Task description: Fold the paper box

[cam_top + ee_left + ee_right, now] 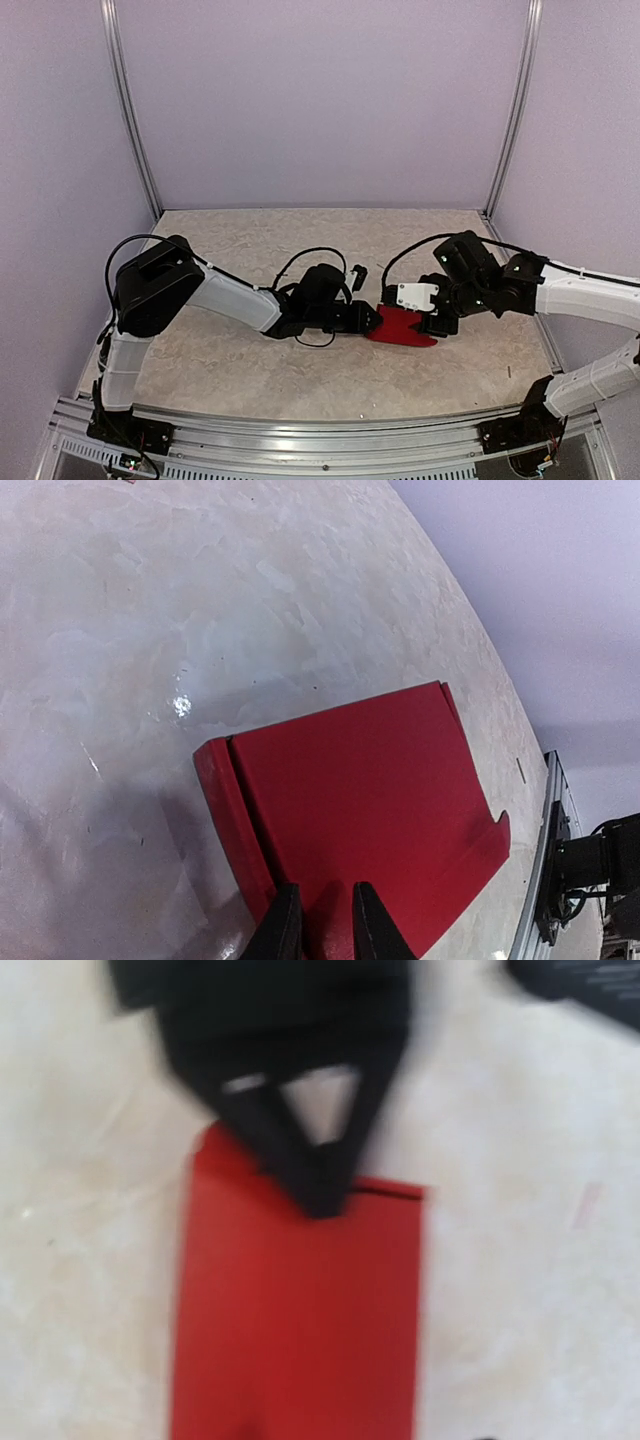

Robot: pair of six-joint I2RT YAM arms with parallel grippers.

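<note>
The paper box is lying flat with its notched strip (468, 874) at the near side, so the robot should move its right gripper outward and stand the box (398, 327) up on edge.
The paper box (402, 328) is a bright red flat card lying on the table between the two arms. In the left wrist view the paper box (360, 800) shows a narrow folded flap along its left side and a notched strip at the right. My left gripper (325, 930) is at its left end, with the black fingers a little apart and nothing pinched between them. My right gripper (436, 325) is at the box's right end. The right wrist view is blurred. There the paper box (300, 1320) fills the middle, and one dark fingertip (488, 1437) sits over its top edge.
The beige mottled table (250, 250) is walled by lilac panels, with metal uprights (135, 120) at the back corners. An aluminium rail (320, 440) runs along the near edge by the arm bases. A black cable (315, 255) loops over the left wrist.
</note>
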